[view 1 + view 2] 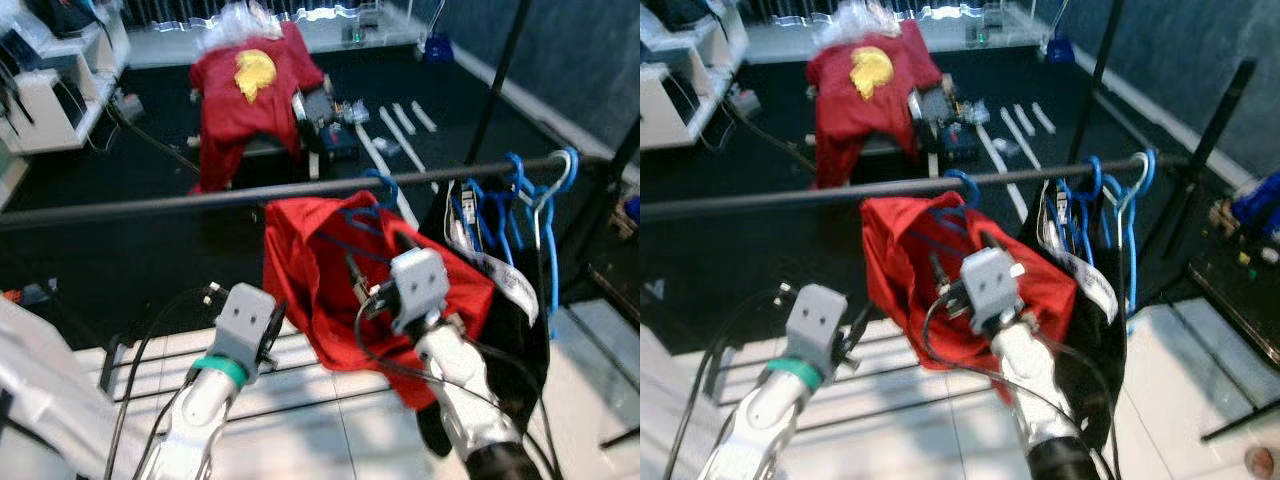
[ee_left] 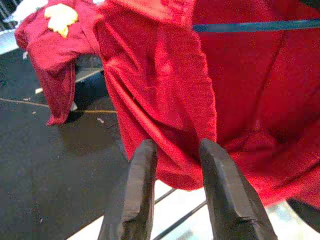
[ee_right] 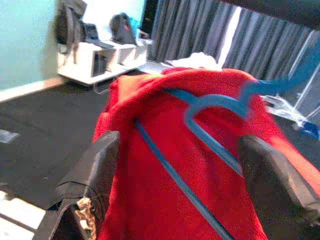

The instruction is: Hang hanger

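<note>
The red shirt (image 1: 322, 290) will sag and come along when the robot lifts the blue hanger off the rail, because the blue hanger's bar (image 1: 350, 245) runs inside the wide opening.
A blue hanger (image 1: 381, 186) carrying a red shirt (image 1: 315, 270) hangs by its hook on the dark rail (image 1: 150, 206). My right gripper (image 3: 181, 140) is open right at the shirt's front. Its fingers (image 3: 95, 170) stand wide apart on either side of the hanger's neck and upper arms, and I cannot tell if they touch the cloth. My left gripper (image 2: 177, 145) is lower and to the left, open, pointing at the shirt's lower hem (image 2: 180, 170) with nothing between its fingers (image 2: 142, 190). In the left eye view it sits just left of the shirt (image 1: 276, 320).
Several bare blue hangers (image 1: 525, 195) and a dark garment (image 1: 510, 320) hang further right on the rail. The rack's uprights (image 1: 500, 80) stand at the right. Behind the rail, another red shirt with a yellow cloth lying on it drapes over furniture. A white shelf (image 1: 50, 95) is at the back left.
</note>
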Controlling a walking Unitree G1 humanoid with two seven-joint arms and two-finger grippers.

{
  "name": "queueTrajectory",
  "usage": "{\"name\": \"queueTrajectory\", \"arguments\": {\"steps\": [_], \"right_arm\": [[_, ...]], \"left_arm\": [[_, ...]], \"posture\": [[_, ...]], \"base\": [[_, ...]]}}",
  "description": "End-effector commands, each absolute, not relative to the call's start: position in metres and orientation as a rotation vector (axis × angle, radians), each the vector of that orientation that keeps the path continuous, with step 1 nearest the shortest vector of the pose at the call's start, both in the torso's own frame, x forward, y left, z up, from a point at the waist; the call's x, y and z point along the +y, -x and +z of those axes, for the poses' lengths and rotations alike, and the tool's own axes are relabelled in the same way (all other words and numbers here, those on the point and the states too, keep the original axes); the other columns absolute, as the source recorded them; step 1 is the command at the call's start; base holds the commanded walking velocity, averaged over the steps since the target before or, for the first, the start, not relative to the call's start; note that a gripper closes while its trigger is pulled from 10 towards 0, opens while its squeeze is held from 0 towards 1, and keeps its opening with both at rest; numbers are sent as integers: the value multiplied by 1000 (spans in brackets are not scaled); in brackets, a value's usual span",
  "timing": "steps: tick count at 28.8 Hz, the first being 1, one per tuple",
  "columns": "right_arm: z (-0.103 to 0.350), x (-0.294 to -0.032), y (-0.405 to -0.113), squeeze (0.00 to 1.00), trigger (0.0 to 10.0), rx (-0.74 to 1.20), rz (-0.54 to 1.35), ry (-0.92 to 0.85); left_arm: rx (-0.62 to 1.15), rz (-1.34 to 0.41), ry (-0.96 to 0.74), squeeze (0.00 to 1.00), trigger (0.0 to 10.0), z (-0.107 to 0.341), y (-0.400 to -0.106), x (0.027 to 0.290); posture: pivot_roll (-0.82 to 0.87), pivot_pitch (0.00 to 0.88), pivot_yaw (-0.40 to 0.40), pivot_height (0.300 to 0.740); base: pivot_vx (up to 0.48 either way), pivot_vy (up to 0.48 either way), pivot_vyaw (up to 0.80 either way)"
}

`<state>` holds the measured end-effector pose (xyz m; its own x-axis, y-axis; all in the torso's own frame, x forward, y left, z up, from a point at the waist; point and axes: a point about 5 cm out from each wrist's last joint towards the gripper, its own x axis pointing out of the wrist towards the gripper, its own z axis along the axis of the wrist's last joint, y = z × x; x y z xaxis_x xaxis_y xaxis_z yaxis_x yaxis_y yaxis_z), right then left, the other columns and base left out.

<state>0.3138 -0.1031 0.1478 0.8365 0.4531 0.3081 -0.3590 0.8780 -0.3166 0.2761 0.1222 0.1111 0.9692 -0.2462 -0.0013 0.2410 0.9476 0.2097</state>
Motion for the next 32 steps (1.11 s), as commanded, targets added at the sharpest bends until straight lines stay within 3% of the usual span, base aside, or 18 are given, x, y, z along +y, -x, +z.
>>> {"name": "queueTrajectory", "arguments": {"steps": [1, 11, 12, 13, 14, 17, 18, 19, 20, 26, 27, 29, 30, 32], "right_arm": [[147, -105, -309, 0, 10000, -383, 433, 260], [152, -117, -289, 0, 10000, -421, 360, 314], [151, -126, -284, 259, 10000, -408, 315, 308], [151, -126, -284, 259, 10000, -408, 315, 308], [150, -134, -283, 345, 10000, -392, 274, 289], [150, -134, -283, 345, 10000, -392, 274, 289], [150, -141, -284, 675, 10000, -380, 244, 275], [150, -141, -284, 675, 10000, -380, 244, 275], [149, -151, -292, 1000, 10000, -343, 237, 252], [149, -157, -300, 1000, 10000, -316, 245, 240], [147, -157, -310, 784, 10000, -241, 340, 189], [147, -157, -310, 784, 10000, -241, 340, 189], [149, -157, -318, 0, 10000, -179, 433, 143], [153, -158, -326, 0, 10000, -140, 493, 117]], "left_arm": [[20, -246, -188, 0, 10000, 103, -274, 125], [73, -233, -208, 0, 10000, 90, -269, 137], [76, -229, -215, 0, 10000, 90, -269, 139], [76, -229, -215, 0, 10000, 90, -269, 139], [75, -227, -217, 0, 10000, 90, -270, 140], [75, -227, -217, 0, 10000, 90, -270, 140], [75, -227, -218, 0, 10000, 90, -271, 140], [75, -227, -218, 0, 10000, 90, -271, 140], [73, -235, -218, 0, 10000, 91, -272, 138], [71, -241, -219, 0, 10000, 92, -274, 136], [68, -245, -219, 0, 10000, 93, -275, 135], [68, -245, -219, 0, 10000, 93, -275, 135], [65, -248, -220, 0, 10000, 94, -276, 133], [63, -244, -218, 0, 10000, 95, -275, 133]], "posture": [[-97, 0, 71, 740], [-109, 7, 65, 740], [-112, 11, 66, 740], [-112, 11, 66, 740], [-118, 9, 69, 740], [-118, 9, 69, 740], [-126, 13, 75, 740], [-126, 13, 75, 740], [-134, 15, 82, 740], [-134, 17, 83, 740], [-133, 19, 87, 740], [-133, 19, 87, 740], [-124, 19, 83, 740], [-113, 19, 72, 740]], "base": [[0, 0, 0], [0, 0, 0], [0, 0, 0], [0, 0, 0], [0, 0, 0], [0, 0, 0], [0, 0, 0], [0, 0, 0], [0, 0, 0], [0, 0, 0], [0, 0, 0], [0, 0, 0], [0, 0, 0], [0, 0, 0]]}}
